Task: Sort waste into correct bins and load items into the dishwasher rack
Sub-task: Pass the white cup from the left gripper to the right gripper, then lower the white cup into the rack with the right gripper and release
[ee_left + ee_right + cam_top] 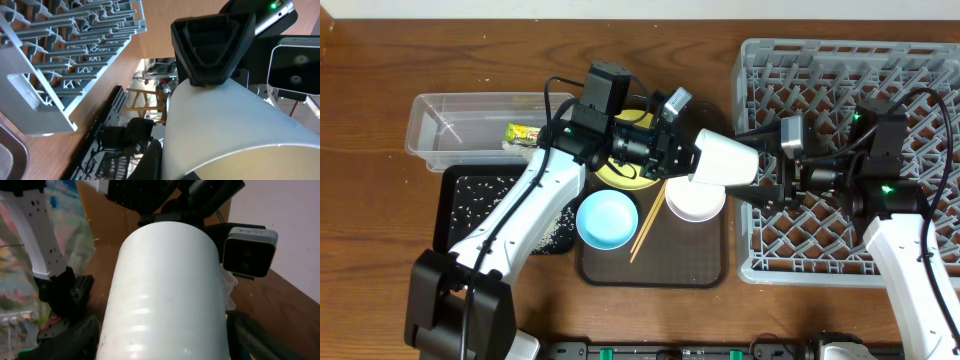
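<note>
The robot's left gripper is closed on the cup's rim end [704, 160], so it should open and move away before the right gripper takes the cup into the rack [832, 228].
The small pale green cup [725, 160] hangs on its side in the air between my two arms, beside the rack's left wall. My left gripper [688, 152] is shut on its rim end; the cup [225, 130] fills the left wrist view. My right gripper [760, 172] is closing around the other end of the cup [165, 295], one finger on each side. The grey dishwasher rack [840, 70] stands at the right and also shows in the left wrist view [75, 45]. The snack wrapper [523, 134] lies in the clear tub [460, 125]. Rice grains [480, 195] lie in the black tray [450, 235].
On the dark brown serving tray [705, 268] sit the light blue bowl [607, 218], the white bowl [695, 203] and the wooden chopsticks [647, 222]. The yellow plate [620, 175] is partly hidden under my left arm.
</note>
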Tool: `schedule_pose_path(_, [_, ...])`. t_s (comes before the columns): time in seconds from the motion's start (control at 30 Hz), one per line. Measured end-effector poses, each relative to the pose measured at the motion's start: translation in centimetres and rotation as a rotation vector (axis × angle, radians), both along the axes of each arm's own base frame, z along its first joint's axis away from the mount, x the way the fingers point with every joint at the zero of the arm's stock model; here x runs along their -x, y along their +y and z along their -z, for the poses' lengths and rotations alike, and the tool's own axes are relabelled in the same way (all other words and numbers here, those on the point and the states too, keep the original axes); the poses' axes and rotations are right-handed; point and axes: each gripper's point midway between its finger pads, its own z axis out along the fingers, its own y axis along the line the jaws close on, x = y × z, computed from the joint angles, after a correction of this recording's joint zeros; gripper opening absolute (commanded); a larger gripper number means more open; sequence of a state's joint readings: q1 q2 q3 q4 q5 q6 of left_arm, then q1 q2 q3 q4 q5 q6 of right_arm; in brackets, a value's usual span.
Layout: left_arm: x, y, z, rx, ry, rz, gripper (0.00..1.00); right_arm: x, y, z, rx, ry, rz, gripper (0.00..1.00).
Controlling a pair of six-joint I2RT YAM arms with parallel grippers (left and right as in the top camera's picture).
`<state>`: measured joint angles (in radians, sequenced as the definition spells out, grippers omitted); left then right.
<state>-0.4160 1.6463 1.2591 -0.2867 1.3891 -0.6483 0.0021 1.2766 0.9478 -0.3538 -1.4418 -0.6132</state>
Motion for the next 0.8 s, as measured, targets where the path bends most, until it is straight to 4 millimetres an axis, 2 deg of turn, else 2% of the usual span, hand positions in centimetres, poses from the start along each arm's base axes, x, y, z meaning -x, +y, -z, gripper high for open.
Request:
schedule_pose_path(0.1, [0.0,0.0,0.0,-0.001,0.007,0.000,0.06,0.0,0.0,0.0,0.001,-0.002,0.001,0.62])
schedule_pose_path(0.3, [0.0,0.0,0.0,-0.003,0.006,-0.003,0.07,-0.2,-0.2,0.1,0.006,0.003,0.014,0.58])
schedule_pose_path(0.37, [-0.2,0.0,0.1,-0.009,0.003,-0.010,0.17,-0.5,-0.2,0.3,0.016,0.022,0.030,0.59])
schedule_pose_path(0.43, [-0.4,0.0,0.3,-0.018,-0.004,-0.021,0.35,-1.1,-0.3,0.7,0.038,0.058,0.069,0.49])
schedule_pose_path(0.5, [-0.8,-0.1,0.8,-0.039,-0.030,-0.043,0.42,-1.8,-0.6,1.4,0.065,0.107,0.120,0.42])
schedule_pose_path(0.63, [-2.9,1.1,4.2,-0.210,-0.066,-0.179,0.49,-3.6,-1.4,3.0,0.126,0.240,0.262,0.25])
schedule_pose_path(0.8, [-4.8,4.8,10.0,-0.563,-0.141,-0.330,0.51,-6.5,-4.5,6.3,0.251,0.400,0.550,0.22])
